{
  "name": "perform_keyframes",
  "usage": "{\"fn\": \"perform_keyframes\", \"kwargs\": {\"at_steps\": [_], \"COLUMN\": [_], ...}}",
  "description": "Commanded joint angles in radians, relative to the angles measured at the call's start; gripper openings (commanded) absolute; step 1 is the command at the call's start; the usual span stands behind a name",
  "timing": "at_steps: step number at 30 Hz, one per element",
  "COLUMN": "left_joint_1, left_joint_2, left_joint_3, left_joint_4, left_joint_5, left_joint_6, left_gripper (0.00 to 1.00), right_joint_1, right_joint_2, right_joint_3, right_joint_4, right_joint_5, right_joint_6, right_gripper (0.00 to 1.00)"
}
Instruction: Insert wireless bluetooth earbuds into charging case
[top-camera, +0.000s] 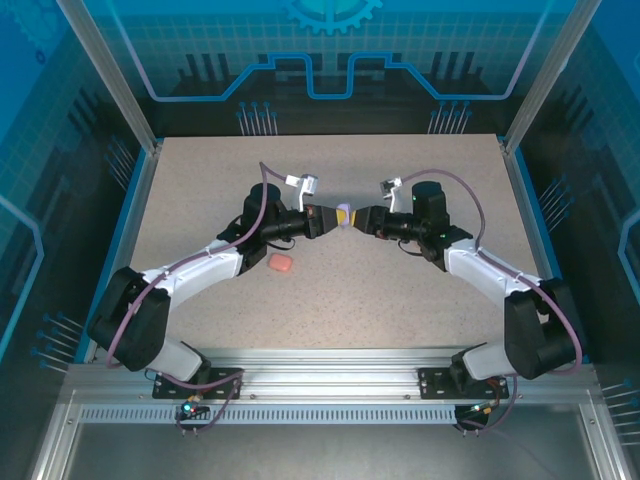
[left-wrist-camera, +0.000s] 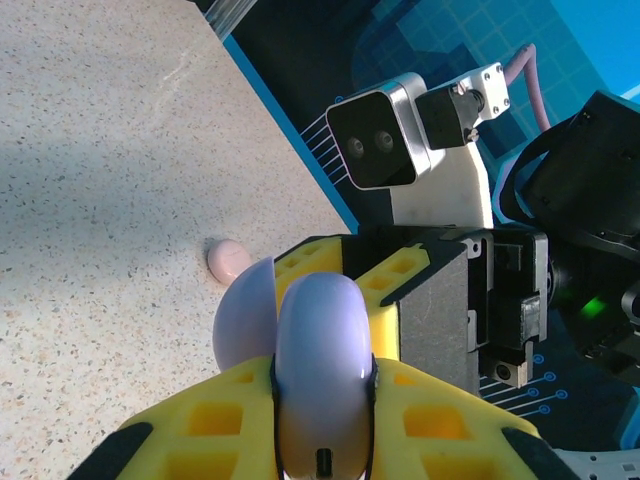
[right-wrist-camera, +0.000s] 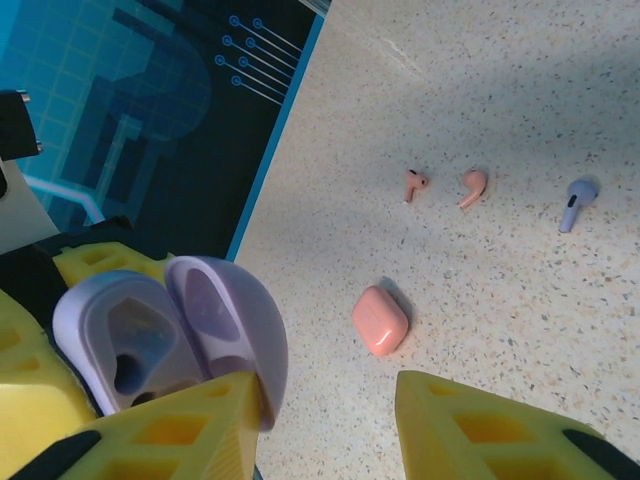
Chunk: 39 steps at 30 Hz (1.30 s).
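The purple case's slots point away from my left gripper, so my right gripper should hold the case's lid while my left gripper takes the case's body with the slots facing up.
My left gripper is shut on a purple charging case and holds it above the table's middle, its lid swung open. In the right wrist view the open case body and lid sit at the lower left. My right gripper is open, one yellow finger against the lid's edge and the other well apart. Four earbuds lie on the table: two red-orange and two purple. The two grippers meet nose to nose.
A shut salmon-pink case lies on the table, also seen by the left forearm. A pale pink rounded piece rests on the table past the held case. The blue table edge runs close behind.
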Motion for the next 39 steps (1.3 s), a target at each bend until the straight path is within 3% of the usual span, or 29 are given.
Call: {"fn": "perform_keyframes", "kwargs": {"at_steps": [1, 9, 18, 24, 29, 30, 32, 35, 37, 39], "left_joint_1": [-0.006, -0.007, -0.014, -0.020, -0.022, -0.022, -0.022, -0.020, -0.007, 0.017], "left_joint_2": [-0.020, -0.014, -0.010, -0.004, -0.002, -0.002, -0.014, -0.046, -0.079, -0.112], "left_joint_3": [0.028, 0.030, 0.031, 0.031, 0.031, 0.028, 0.028, 0.026, 0.038, 0.067], "left_joint_4": [0.039, 0.054, 0.057, 0.059, 0.057, 0.054, 0.025, -0.027, -0.089, -0.165], "left_joint_5": [0.028, 0.039, 0.047, 0.043, 0.032, 0.020, -0.025, -0.093, -0.114, -0.115], "left_joint_6": [-0.005, -0.017, -0.025, -0.025, -0.032, -0.030, -0.021, 0.010, 0.050, 0.095], "left_gripper": [0.00, 0.00, 0.00, 0.00, 0.00, 0.03, 0.40, 0.81, 0.97, 0.99], "right_joint_1": [0.015, 0.016, 0.016, 0.016, 0.016, 0.016, 0.015, 0.010, 0.001, -0.009], "right_joint_2": [0.009, 0.004, 0.036, 0.033, 0.017, 0.014, 0.006, 0.000, 0.001, 0.001], "right_joint_3": [0.032, 0.029, 0.071, 0.089, 0.093, 0.096, 0.102, 0.120, 0.137, 0.158], "right_joint_4": [0.027, 0.030, 0.057, 0.048, 0.010, -0.003, -0.038, -0.116, -0.172, -0.231], "right_joint_5": [-0.028, -0.036, -0.052, -0.068, -0.049, -0.040, -0.018, 0.029, 0.044, 0.059], "right_joint_6": [0.007, -0.002, 0.003, -0.009, -0.024, -0.030, -0.045, -0.082, -0.120, -0.170], "right_gripper": [0.39, 0.35, 0.22, 0.00, 0.00, 0.00, 0.00, 0.00, 0.00, 0.00]}}
